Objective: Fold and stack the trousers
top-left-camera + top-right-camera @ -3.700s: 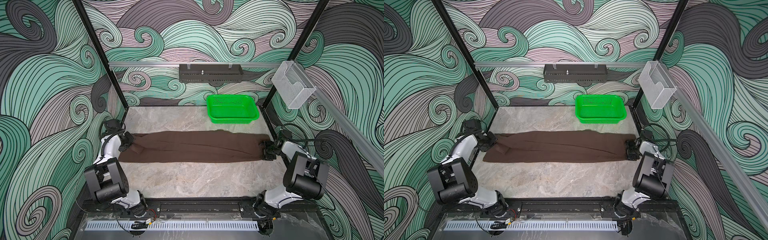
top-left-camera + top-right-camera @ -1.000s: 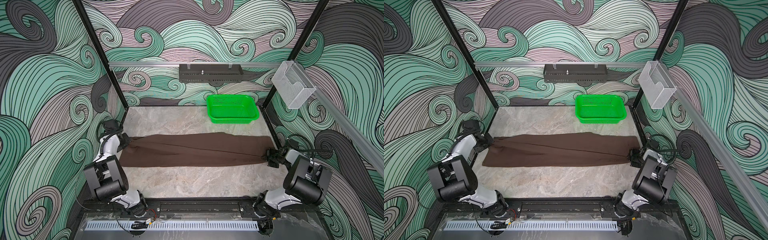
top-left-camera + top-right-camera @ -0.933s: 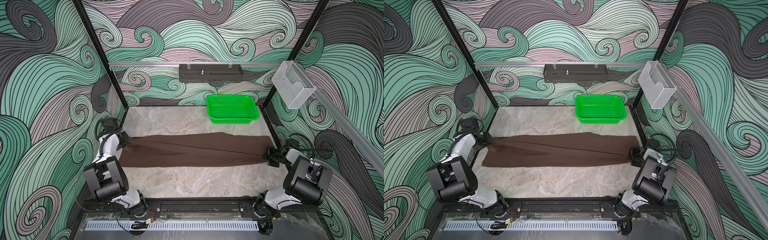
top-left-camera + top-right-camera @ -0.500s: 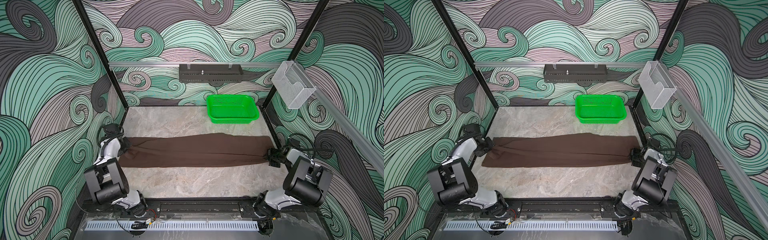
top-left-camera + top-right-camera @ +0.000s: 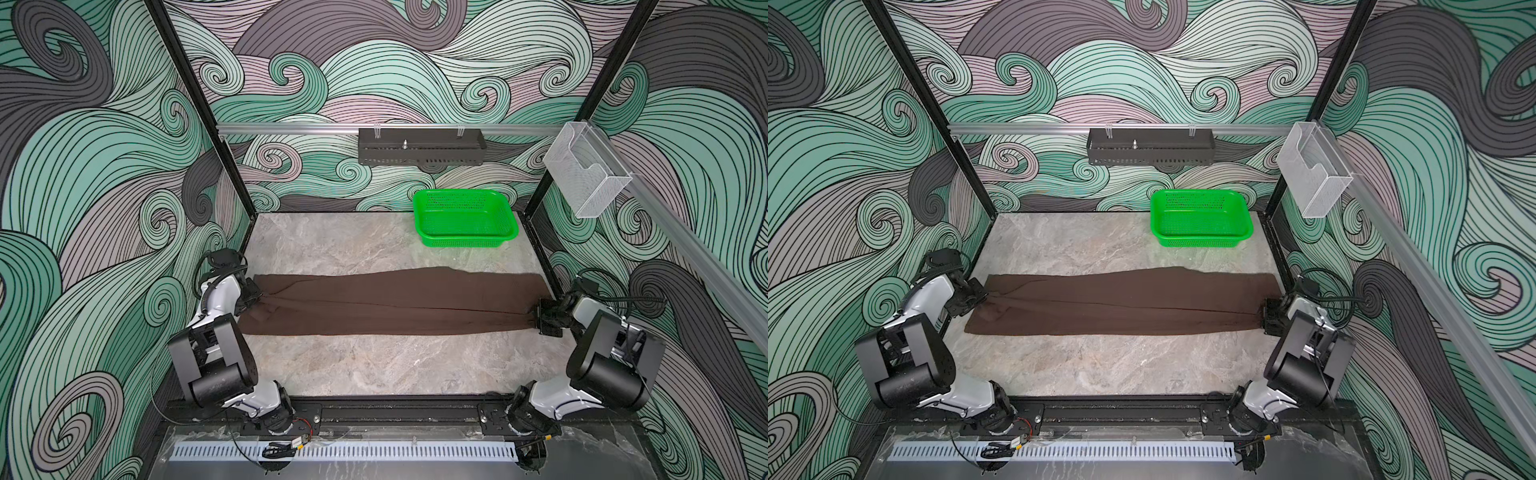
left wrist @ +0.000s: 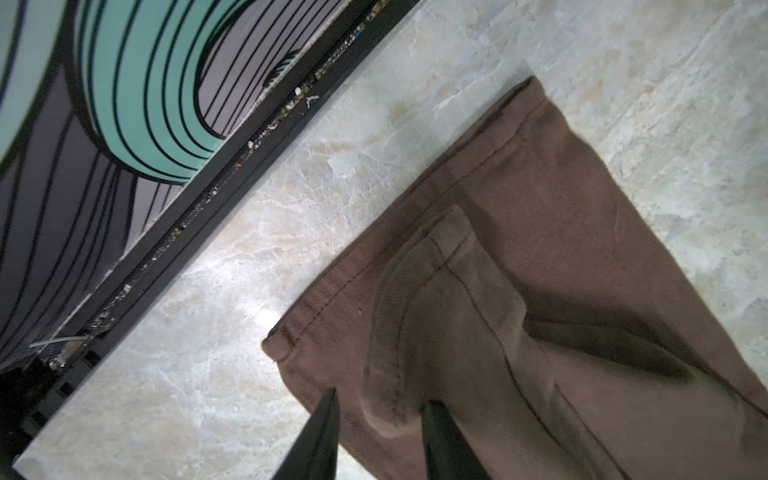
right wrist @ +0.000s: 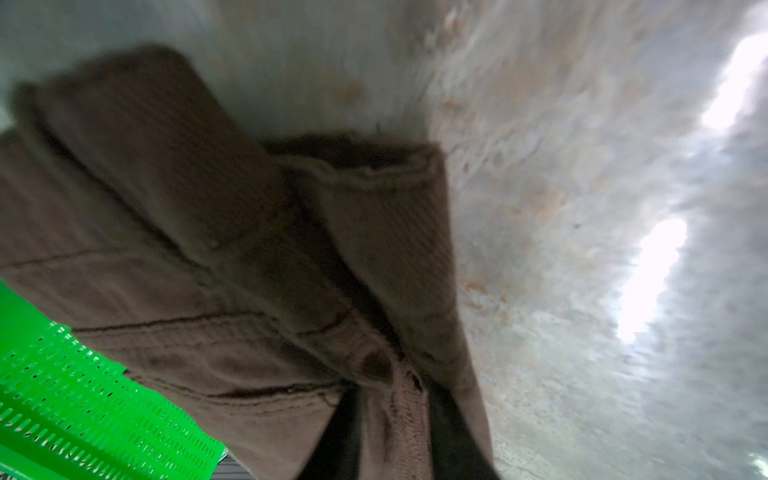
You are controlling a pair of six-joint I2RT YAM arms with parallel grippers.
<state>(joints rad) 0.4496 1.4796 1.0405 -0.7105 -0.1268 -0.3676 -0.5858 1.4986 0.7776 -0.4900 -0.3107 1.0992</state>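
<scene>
The trousers' upper hem [image 6: 390, 320] rests loosely over the lower hem [image 6: 406, 214], so the upper hem will bunch up and the lower hem will drag along spread out when the robot pulls.
The dark brown trousers [image 5: 395, 301] [image 5: 1125, 301] lie flat in a long strip across the marble table, leg hems to the left and waistband to the right. My left gripper [image 5: 254, 297] [image 5: 978, 297] sits low at the hem end. In the left wrist view its jaws [image 6: 382, 397] stand apart over a small ridge of the trousers [image 6: 519, 249]. My right gripper [image 5: 540, 318] [image 5: 1266, 318] is at the waist end. In the blurred right wrist view its jaws [image 7: 392, 390] are apart, with bunched waistband cloth of the trousers [image 7: 208, 249] lying between them.
A bright green perforated basket [image 5: 461, 241] [image 5: 1200, 241] [image 7: 83, 395] stands at the back right, a short way behind the waistband. A black rack [image 5: 419, 145] and a clear holder [image 5: 586, 178] hang on the rails. The black frame edge [image 6: 208, 199] runs close beside the hems.
Both grippers were shut on the trouser ends and their jaws now stand apart. The left end has sunk to the table and the cloth lies slacker and flatter.
</scene>
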